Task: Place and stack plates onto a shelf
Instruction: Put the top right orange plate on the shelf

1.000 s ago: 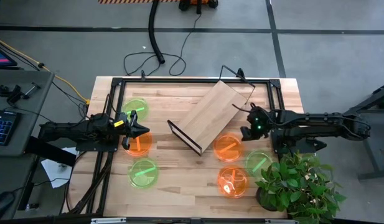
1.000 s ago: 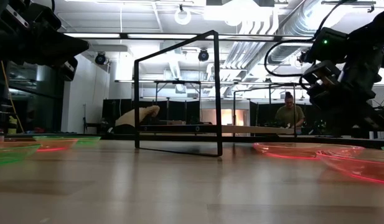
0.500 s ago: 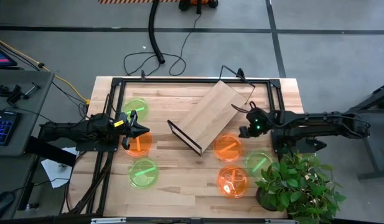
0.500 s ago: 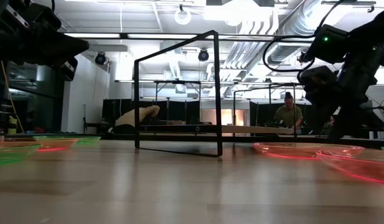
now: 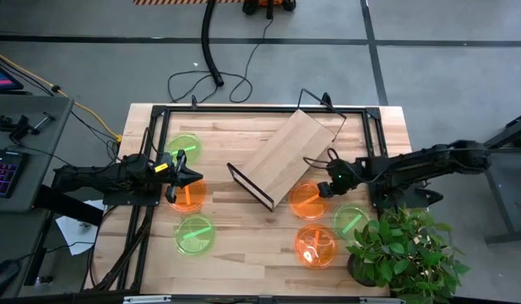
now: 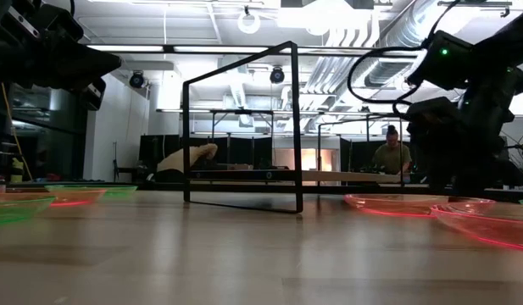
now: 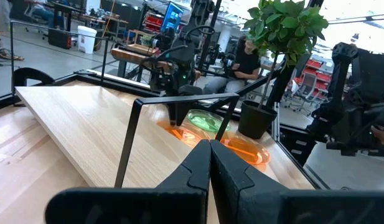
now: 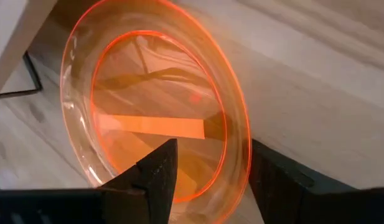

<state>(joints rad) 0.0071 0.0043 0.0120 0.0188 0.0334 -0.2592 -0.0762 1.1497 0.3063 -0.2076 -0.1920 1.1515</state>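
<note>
I am going to lift the orange plate beside the shelf, and the orange plate (image 5: 316,246) next to it should get pushed away a little, because their rims almost touch.
The plywood shelf (image 5: 285,154) stands slantwise at the table's middle on its black wire frame (image 6: 244,127). Six plates lie flat on the table. On the left are a green plate (image 5: 184,147), an orange plate (image 5: 191,196) and a green plate (image 5: 195,235). On the right are an orange plate (image 5: 309,201), an orange plate (image 5: 315,246) and a green plate (image 5: 351,221). My right gripper (image 8: 213,180) is open and low over the orange plate (image 8: 154,112) beside the shelf. One finger is inside its rim (image 8: 241,149) and one outside. My left gripper (image 7: 209,155) is shut and hovers by the left orange plate.
A potted plant (image 5: 404,253) stands at the table's near right corner, close to the right arm. A black rail frame (image 5: 243,110) runs round the table's edges. Bare wood lies between the two groups of plates, in front of the shelf.
My right gripper has gone toward the table's left and near edges and down, from beside the shelf's right end to just over the orange plate next to the shelf. The plates and the shelf have stayed where they were.
</note>
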